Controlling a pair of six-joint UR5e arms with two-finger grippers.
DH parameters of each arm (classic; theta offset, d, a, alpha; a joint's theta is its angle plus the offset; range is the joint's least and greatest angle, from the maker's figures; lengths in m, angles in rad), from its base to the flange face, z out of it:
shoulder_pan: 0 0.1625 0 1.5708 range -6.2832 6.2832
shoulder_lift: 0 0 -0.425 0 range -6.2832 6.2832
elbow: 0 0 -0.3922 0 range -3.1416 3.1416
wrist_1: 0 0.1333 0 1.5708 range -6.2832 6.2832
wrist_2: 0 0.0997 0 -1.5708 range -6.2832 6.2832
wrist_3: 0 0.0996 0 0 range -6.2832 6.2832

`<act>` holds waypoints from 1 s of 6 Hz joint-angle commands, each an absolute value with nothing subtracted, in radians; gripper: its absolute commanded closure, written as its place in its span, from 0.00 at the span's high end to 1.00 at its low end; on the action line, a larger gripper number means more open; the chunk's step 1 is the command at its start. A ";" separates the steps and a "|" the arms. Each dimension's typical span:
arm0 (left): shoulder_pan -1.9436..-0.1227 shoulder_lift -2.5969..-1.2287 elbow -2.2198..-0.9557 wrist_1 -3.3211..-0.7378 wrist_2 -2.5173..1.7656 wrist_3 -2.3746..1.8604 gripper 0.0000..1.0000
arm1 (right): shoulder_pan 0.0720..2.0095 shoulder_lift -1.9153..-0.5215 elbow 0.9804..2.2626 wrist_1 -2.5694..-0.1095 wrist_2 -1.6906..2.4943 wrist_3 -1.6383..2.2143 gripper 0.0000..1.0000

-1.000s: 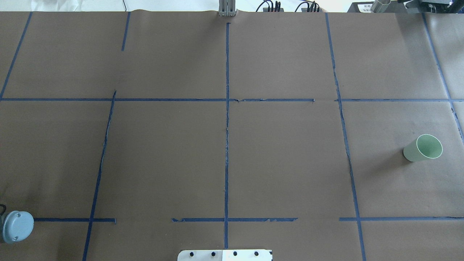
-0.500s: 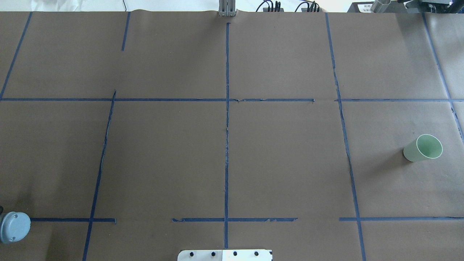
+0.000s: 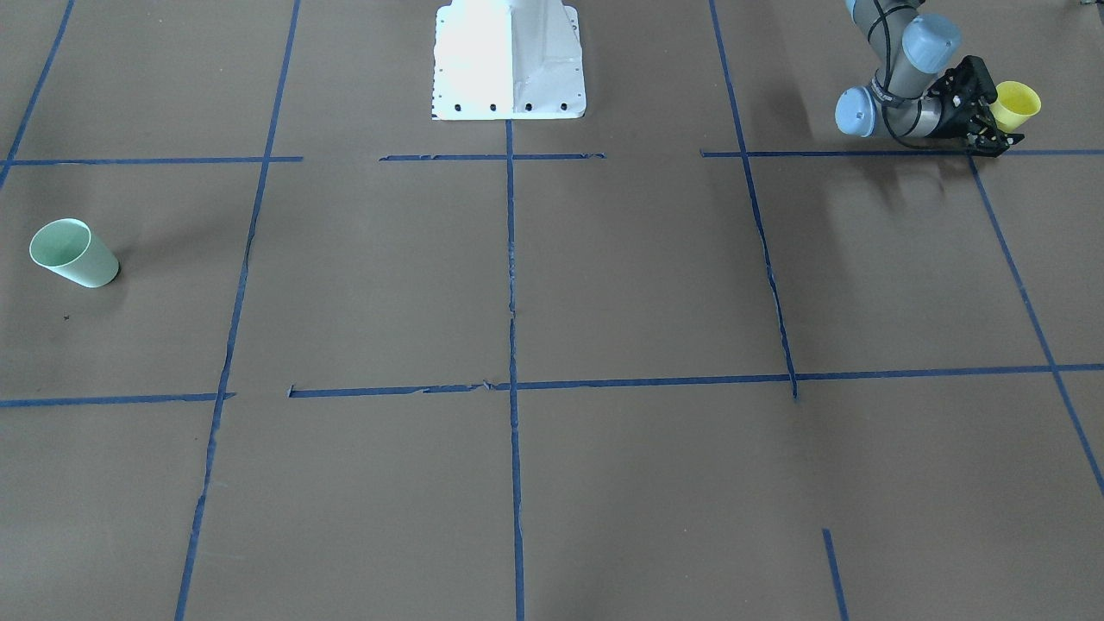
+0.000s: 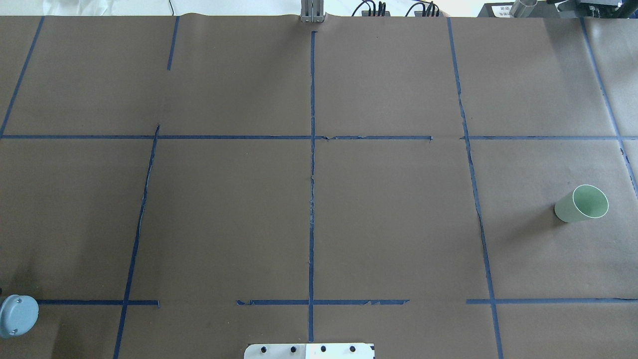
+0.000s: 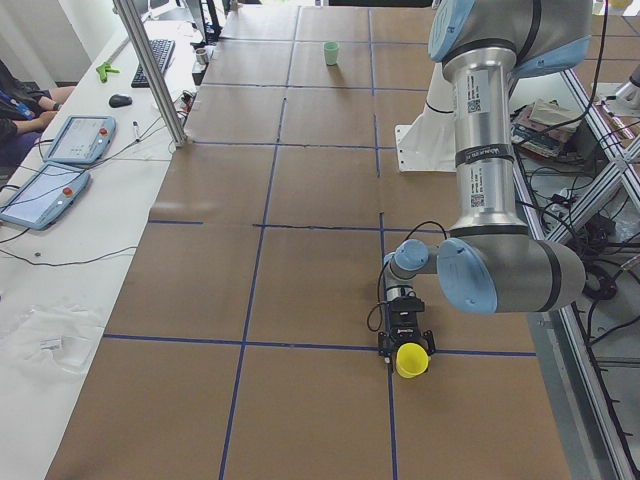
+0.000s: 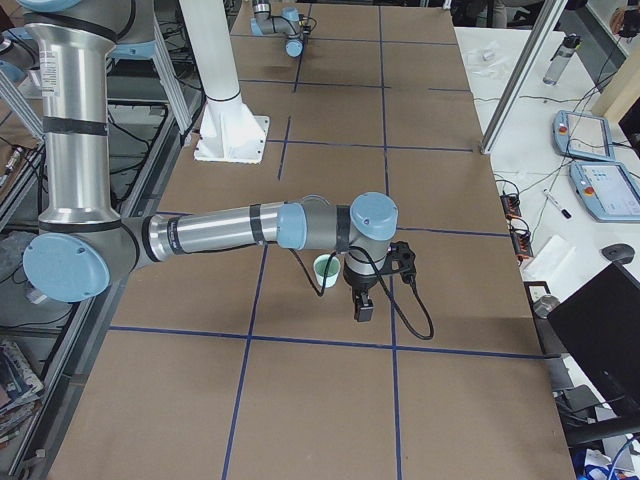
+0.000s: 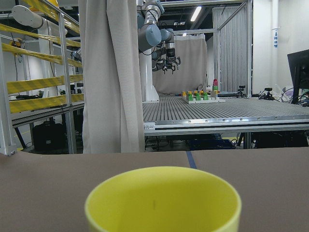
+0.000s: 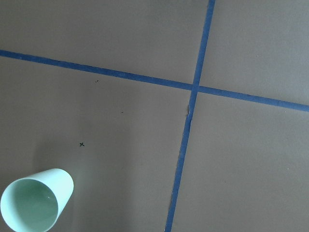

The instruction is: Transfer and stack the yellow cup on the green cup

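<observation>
The yellow cup's plain yellow [image 3: 1014,107] inside [image 3: 1020,98] can be seen through the cup's open rim, so I expect the yellow cup to be empty when I carry it.
The yellow cup [image 3: 1016,101] stands at the table's end on my left, near the robot's side; it also shows in the exterior left view [image 5: 411,360]. It fills the bottom of the left wrist view [image 7: 163,198], rim up. My left gripper [image 3: 992,116] lies low and level, open, with its fingers on either side of the cup. The green cup [image 4: 583,203] stands upright at the far right and is empty [image 8: 34,203]. My right gripper [image 6: 361,305] hangs beside the green cup [image 6: 326,268]; I cannot tell whether it is open or shut.
The white robot base plate [image 3: 509,60] sits at the middle of the robot's edge. Blue tape lines [image 4: 312,164] divide the brown table cover. The left arm's grey joint cap [image 4: 17,315] shows at the overhead view's lower left. A desk with tablets [image 5: 75,140] flanks the table.
The left arm's grey joint cap has slid left and down towards the edge of the overhead view. The green cup has not moved.
</observation>
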State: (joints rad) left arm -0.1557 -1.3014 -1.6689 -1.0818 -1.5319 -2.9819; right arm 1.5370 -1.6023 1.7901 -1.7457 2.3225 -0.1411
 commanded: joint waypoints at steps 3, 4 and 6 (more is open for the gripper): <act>-0.164 -1.281 -1.683 -1.081 -1.507 -2.965 0.76 | 1.537 -1.601 1.789 -1.746 2.325 -0.135 1.00; -0.167 -1.237 -1.724 -1.081 -1.476 -2.917 0.76 | 1.537 -1.601 1.789 -1.747 2.330 -0.135 1.00; -0.306 -1.213 -1.755 -1.084 -1.332 -2.793 0.76 | 1.537 -1.603 1.786 -1.749 2.332 -0.135 1.00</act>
State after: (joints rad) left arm -0.2299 -1.2211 -1.7430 -1.0824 -1.4042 -2.8590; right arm 1.5370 -1.6025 1.7869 -1.7476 2.3302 -0.1351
